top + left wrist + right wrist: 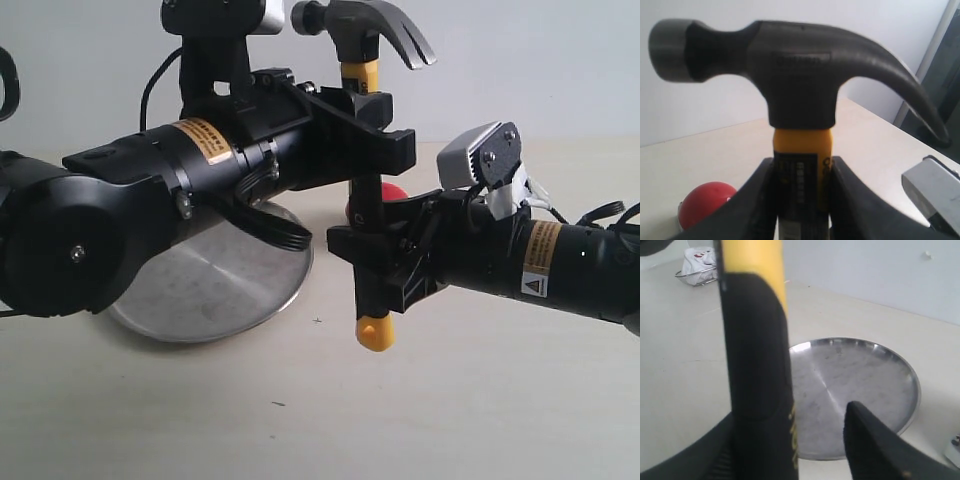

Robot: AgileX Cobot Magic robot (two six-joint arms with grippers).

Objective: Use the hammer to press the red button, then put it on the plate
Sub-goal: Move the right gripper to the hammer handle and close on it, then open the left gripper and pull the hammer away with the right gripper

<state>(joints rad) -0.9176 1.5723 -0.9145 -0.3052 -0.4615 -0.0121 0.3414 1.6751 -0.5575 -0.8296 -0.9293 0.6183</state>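
Next, my right gripper closes on the hammer's lower handle (371,292) before my left gripper backs away, because my left gripper is holding the hammer's neck (360,76) just under the hammer's head.
The hammer (365,30) stands upright in the air, dark steel head on top and yellow handle end (375,333) at the bottom. My left gripper (370,130) is shut on its neck just below the head (795,65), both fingers pressed against the yellow-and-black handle. My right gripper (365,260) is around the lower black handle (757,365) with its jaws open. One finger lies by the handle and the other finger (865,440) stands well apart from it. The red button (392,192) shows partly behind the handle, on the table (707,202). The silver plate (220,290) lies under my left arm (855,375).
A wire basket with a white object (697,262) sits far off on the table. The right arm's grey camera housing (932,187) is close beside the hammer. Both arms cross over the middle of the table. A white wall (945,75) borders the table's far side.
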